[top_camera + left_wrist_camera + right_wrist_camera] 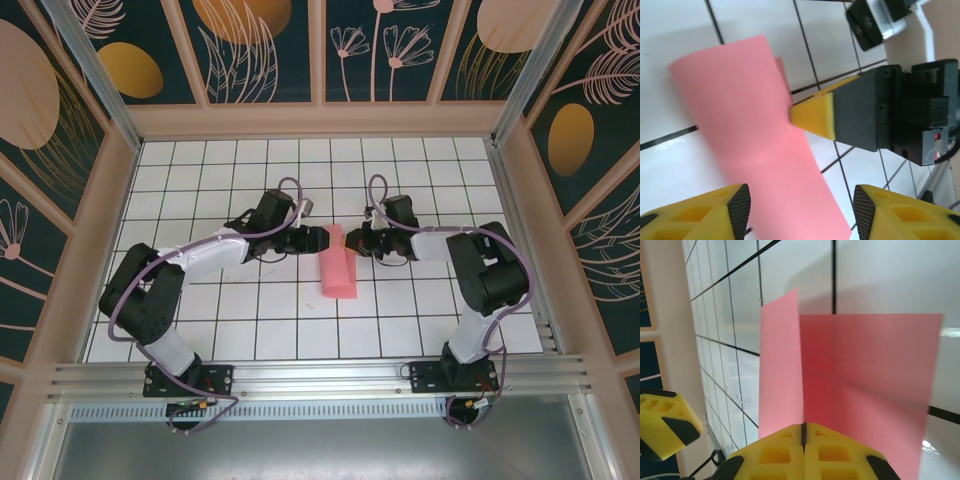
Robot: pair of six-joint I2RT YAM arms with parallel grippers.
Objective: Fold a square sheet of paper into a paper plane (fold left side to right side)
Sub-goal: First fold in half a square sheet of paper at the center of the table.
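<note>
The flap (782, 365) stands loosely curled at my right gripper. I should flatten the fold with my left gripper while my right one opens and backs away from the flap's edge.
The square sheet of paper (338, 265) is pink and lies curled over on the white grid table, its left part lifted across the right part. In the right wrist view, one flap (780, 370) stands upright above the flat part (875, 385). My right gripper (803, 426) is shut, and the flap's edge runs into the seam between its jaws. From the left wrist view its yellow fingertip (815, 116) meets the paper's edge (755, 135). My left gripper (800, 207) hovers open over the paper's far end, holding nothing. Both grippers (318, 240) (354, 240) face each other at the paper's far end.
The white grid table (250, 310) is fenced by a pale frame (320, 120) with patterned walls behind it. A metal rail (320, 378) carries both arm bases at the near edge. My left gripper's finger (665, 422) shows to the left of the right gripper.
</note>
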